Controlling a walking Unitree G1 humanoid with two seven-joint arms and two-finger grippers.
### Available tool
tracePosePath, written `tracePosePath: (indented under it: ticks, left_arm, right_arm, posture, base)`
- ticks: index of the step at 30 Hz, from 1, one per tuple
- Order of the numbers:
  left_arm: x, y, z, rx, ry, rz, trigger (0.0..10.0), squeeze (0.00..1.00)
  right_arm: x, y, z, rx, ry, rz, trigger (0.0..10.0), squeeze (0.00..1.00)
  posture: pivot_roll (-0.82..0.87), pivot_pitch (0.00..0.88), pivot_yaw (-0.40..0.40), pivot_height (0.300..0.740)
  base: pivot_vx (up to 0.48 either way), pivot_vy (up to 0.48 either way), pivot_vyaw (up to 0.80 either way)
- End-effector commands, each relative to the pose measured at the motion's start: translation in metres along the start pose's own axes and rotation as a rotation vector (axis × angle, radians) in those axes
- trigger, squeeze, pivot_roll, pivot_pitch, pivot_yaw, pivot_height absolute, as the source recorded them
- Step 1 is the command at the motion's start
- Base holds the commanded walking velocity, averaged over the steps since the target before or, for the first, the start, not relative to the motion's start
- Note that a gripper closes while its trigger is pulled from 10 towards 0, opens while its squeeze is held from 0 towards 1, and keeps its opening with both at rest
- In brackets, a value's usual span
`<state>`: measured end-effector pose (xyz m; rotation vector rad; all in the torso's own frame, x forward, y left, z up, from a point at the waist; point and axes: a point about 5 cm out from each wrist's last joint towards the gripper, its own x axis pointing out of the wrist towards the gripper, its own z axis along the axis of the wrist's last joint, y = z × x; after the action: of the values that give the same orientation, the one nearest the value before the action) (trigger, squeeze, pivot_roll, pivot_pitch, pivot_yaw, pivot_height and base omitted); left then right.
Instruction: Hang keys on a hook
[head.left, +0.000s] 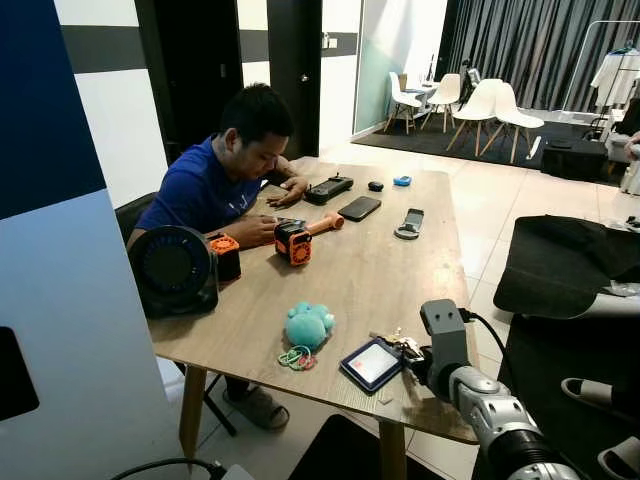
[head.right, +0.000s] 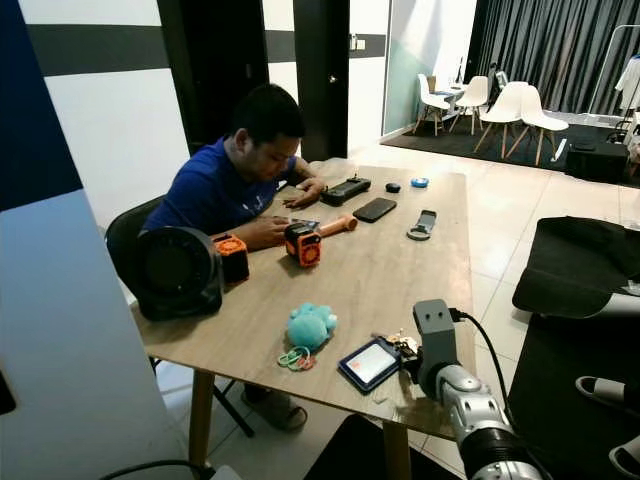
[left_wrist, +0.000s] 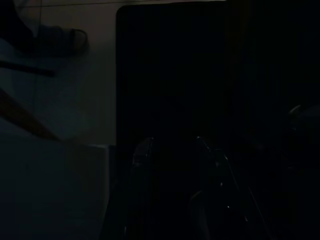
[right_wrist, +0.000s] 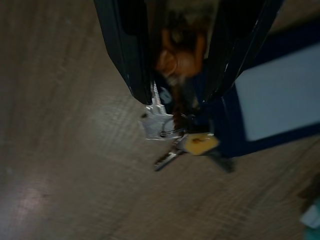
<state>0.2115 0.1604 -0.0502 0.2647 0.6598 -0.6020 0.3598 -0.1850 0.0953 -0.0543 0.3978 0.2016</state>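
Observation:
The card holder (head.left: 372, 365) will come along when I pull the keys, because the key ring (right_wrist: 173, 128) sits tight against the blue card holder's end.
A bunch of silver keys (head.left: 405, 346) with a yellow tag lies near the front edge of the wooden table (head.left: 380, 270), touching a blue card holder (head.left: 371, 363). My right gripper (right_wrist: 182, 102) reaches in from the right and is down at the keys (right_wrist: 167, 130). Its two black fingers stand open on either side of an orange figure on the keys, with the tips close to the tabletop. One fingertip (right_wrist: 140, 90) touches the big silver key. The left gripper (left_wrist: 172, 145) hangs idle in the dark above the floor.
A person (head.left: 225, 180) in a blue shirt sits at the table's left side, working on an orange device (head.left: 293, 242). A teal plush (head.left: 307, 325), coloured bands (head.left: 295, 357), a black fan (head.left: 175, 270) and phones lie on the table. Black mats lie on the floor to the right.

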Motion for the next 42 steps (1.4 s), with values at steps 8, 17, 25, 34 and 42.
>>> tracePosePath:
  ticks: [8,17,25,34,42]
  left_arm:
    - [-0.005,0.002,-0.011,0.036,0.053,-0.011,10.0,0.00]
    - [-0.004,0.002,-0.009,0.048,0.056,-0.018,10.0,0.00]
    - [-0.004,0.004,-0.009,0.051,0.060,-0.018,10.0,0.00]
    - [-0.005,0.002,-0.016,0.062,0.112,-0.019,10.0,0.00]
    - [-0.005,0.004,-0.019,0.069,0.152,-0.001,10.0,0.00]
  right_arm:
    - [0.003,0.019,-0.015,0.003,0.051,0.070,10.0,0.00]
    - [0.002,0.012,-0.016,0.004,0.068,0.043,10.0,0.00]
    - [-0.005,-0.015,-0.007,0.029,0.030,-0.039,10.0,0.00]
    - [-0.009,-0.026,-0.009,0.010,0.048,-0.084,10.0,0.00]
    - [-0.006,-0.018,-0.017,0.009,0.089,-0.063,10.0,0.00]
  posture:
    - [0.06,0.001,0.012,0.740]
    - [0.06,0.004,0.018,0.740]
    - [0.06,0.008,0.023,0.740]
    - [0.06,0.012,0.024,0.740]
    - [0.06,0.011,0.022,0.740]
  base:
    - [0.000,0.000,0.00]
    - [0.000,0.000,0.00]
    - [0.000,0.000,0.00]
    - [0.000,0.000,0.00]
    - [0.000,0.000,0.00]
